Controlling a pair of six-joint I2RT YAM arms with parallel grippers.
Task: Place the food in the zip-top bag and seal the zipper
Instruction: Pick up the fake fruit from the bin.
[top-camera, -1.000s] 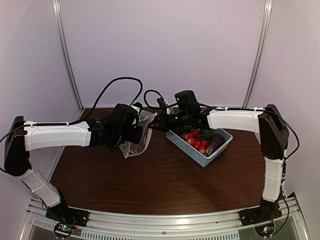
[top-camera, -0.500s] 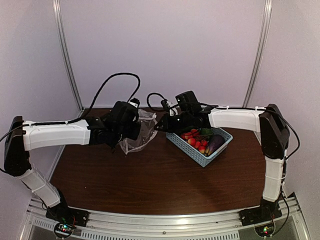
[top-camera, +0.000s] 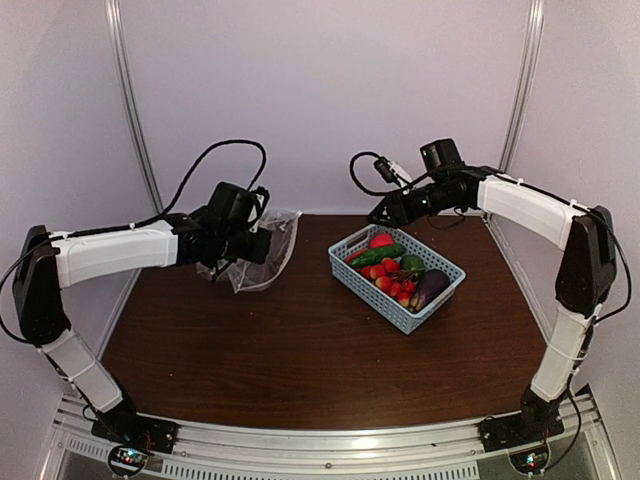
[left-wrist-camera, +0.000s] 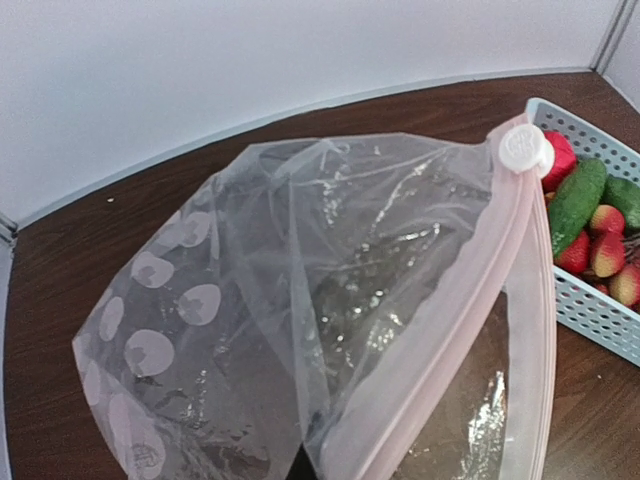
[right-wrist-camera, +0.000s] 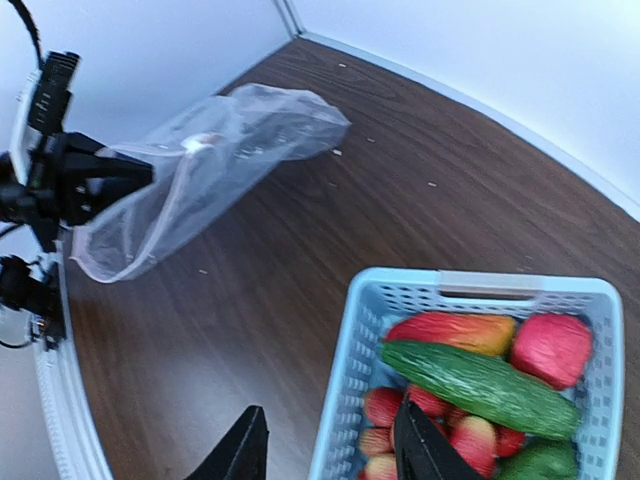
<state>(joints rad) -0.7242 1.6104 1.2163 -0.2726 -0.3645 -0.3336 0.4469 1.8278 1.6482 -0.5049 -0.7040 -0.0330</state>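
Thin stems (top-camera: 406, 274) run between the clustered red fruits (top-camera: 384, 283), so the whole bunch of red fruits will rise together, hanging from the stems, when I pick it up.
The zip-top bag (top-camera: 262, 262) hangs above the table at the back left, with my left gripper (top-camera: 265, 245) shut on its mouth edge. In the left wrist view the clear, spotted bag (left-wrist-camera: 300, 280) fills the frame. Its pale pink zipper (left-wrist-camera: 470, 300) runs up to a white slider (left-wrist-camera: 523, 148), and only a dark tip of my left gripper (left-wrist-camera: 298, 468) shows. The food (top-camera: 395, 270) lies in the light blue basket (top-camera: 370, 290). My right gripper (top-camera: 376, 215) hovers open and holds nothing above the basket's far left edge. Seen from the right wrist, the right gripper (right-wrist-camera: 330, 450) straddles the basket rim (right-wrist-camera: 520, 285) near the cucumber (right-wrist-camera: 480, 385).
A dark purple eggplant (top-camera: 430, 288) and a green pepper (top-camera: 410, 263) lie at the basket's right side. White walls close the table at the back and sides. Black cables loop above both wrists.
My right gripper has let go of the bag's edge, opened, and risen up and to the right over the basket. The left gripper drew the bag slightly left and back.
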